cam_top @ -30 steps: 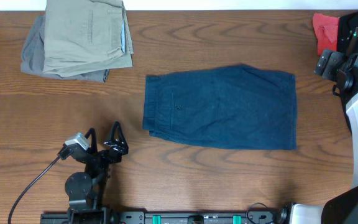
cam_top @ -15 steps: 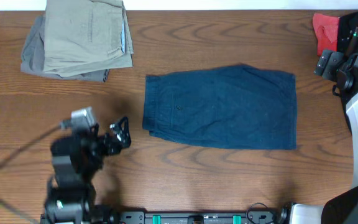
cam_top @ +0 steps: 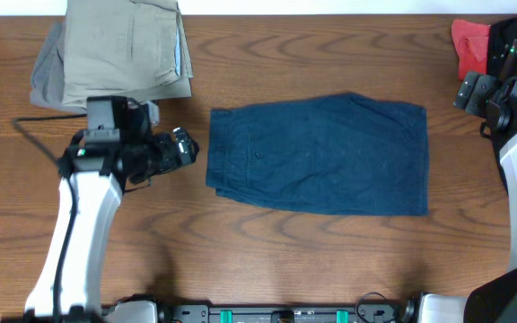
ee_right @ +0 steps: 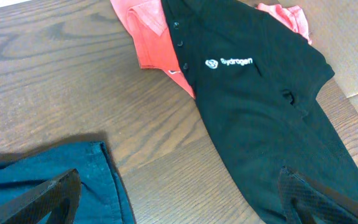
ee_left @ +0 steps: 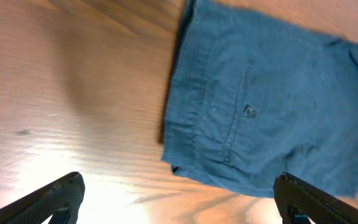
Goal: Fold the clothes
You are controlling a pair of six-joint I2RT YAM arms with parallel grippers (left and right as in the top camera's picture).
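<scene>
My gripper will carry the shorts' waistband [ee_left: 184, 113] across, and the limp shorts should then fold over with both layers together, because the under layer [ee_left: 180, 171] peeks out at the waistband's corner.
Dark navy blue shorts [cam_top: 321, 155] lie flat mid-table, waistband to the left, with a buttoned back pocket [ee_left: 248, 112]; they also show in the left wrist view [ee_left: 272, 106]. My left gripper [cam_top: 183, 146] is open and empty, just left of the waistband, above the wood. My right gripper [ee_right: 179, 208] is open and empty at the far right, over bare wood between the shorts' hem [ee_right: 48, 177] and a black polo shirt [ee_right: 272, 93] lying on a coral-red piece [ee_right: 151, 37].
A folded stack of khaki [cam_top: 126, 49] and grey [cam_top: 50, 82] garments sits at the back left. The coral-red piece [cam_top: 470, 45] shows at the back right corner beside the right arm [cam_top: 514, 90].
My left arm has moved forward and slightly right, rising, bringing its open gripper close to the shorts' waistband. The right arm and the clothes have not moved.
</scene>
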